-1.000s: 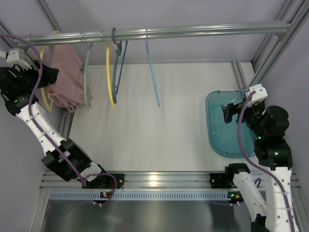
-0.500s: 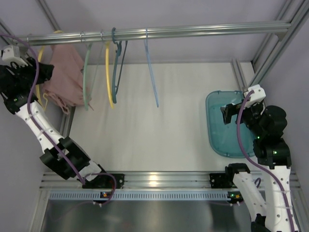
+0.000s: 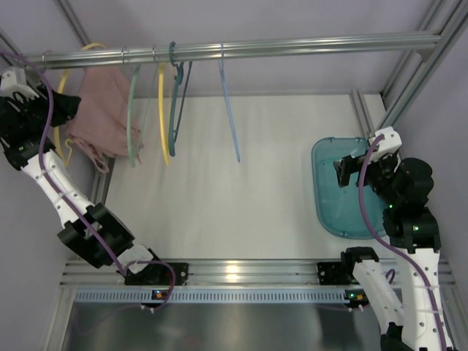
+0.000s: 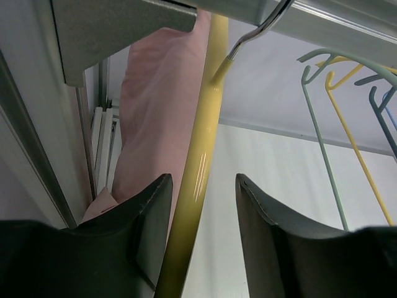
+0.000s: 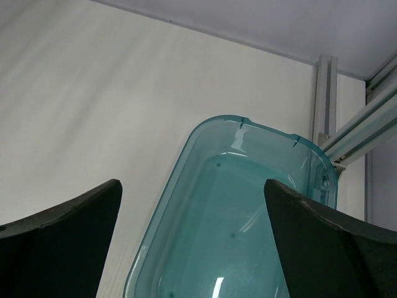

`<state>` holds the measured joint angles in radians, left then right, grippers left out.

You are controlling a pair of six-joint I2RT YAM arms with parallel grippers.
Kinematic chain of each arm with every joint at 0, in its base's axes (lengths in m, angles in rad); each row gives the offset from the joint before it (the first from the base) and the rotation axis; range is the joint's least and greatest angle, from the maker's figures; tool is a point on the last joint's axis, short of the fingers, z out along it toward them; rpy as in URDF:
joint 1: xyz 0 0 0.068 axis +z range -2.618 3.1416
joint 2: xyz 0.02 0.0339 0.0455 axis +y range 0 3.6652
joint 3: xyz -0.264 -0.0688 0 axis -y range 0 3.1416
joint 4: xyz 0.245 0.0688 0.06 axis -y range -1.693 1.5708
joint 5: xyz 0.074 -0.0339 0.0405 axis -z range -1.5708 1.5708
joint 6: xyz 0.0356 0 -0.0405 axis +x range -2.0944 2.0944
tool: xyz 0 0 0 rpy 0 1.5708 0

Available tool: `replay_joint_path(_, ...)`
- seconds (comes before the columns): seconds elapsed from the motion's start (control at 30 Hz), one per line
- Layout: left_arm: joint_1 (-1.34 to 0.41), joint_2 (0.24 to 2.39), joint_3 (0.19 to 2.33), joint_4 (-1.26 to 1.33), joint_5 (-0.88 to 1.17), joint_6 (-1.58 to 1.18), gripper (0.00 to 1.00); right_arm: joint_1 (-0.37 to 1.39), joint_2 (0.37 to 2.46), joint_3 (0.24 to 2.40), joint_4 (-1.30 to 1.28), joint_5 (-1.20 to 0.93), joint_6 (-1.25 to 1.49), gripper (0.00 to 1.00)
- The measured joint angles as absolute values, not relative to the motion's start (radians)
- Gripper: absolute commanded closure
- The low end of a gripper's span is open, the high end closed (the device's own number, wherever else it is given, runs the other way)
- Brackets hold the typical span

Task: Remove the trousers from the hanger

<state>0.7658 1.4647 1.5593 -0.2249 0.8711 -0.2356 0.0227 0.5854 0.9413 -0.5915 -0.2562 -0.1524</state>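
Next, my left gripper lines up its open fingers with the bar (image 4: pixel 187 208) and closes before it lifts the hanger, because the yellow hanger's bar (image 4: pixel 197 161) sits at a slant between them.
The dusty-pink trousers (image 3: pixel 102 110) hang over the yellow hanger (image 3: pixel 61 84) at the left end of the rail. My left gripper (image 3: pixel 68 110) is at the hanger's left side, level with the cloth. In the left wrist view the yellow hanger's bar (image 4: pixel 200 167) runs up between my open left gripper (image 4: pixel 203 178), close to the left finger and clear of the right one. The trousers (image 4: pixel 155 105) hang just behind the bar. My right gripper (image 3: pixel 344 170) is open and empty, held over the teal bin; its wrist view shows the wide gap (image 5: pixel 192 183).
A metal rail (image 3: pixel 292 47) crosses the back. A pale green hanger (image 3: pixel 130 117), a thin yellow one (image 3: pixel 162 110), a teal one (image 3: pixel 175 95) and a light blue one (image 3: pixel 230 110) hang on it. A teal bin (image 3: pixel 325 212) lies at the right. A frame post (image 4: pixel 37 155) stands close to my left gripper.
My left gripper has moved a little up and back toward the rail along the yellow hanger, and the hanger and trousers have swung slightly. The right arm has barely moved.
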Motion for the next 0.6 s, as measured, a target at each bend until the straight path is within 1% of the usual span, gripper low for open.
replay_joint_path(0.37,0.767,1.396,1.572,-0.229,0.834,-0.325,1.0,0.023,0.586,0.941,-0.591,-0.257,-0.146,0.01)
replay_joint_path(0.6,0.767,1.366,1.574,-0.21,0.82,-0.331,1.0,0.023,0.585,0.934,-0.586,-0.257,-0.147,0.01)
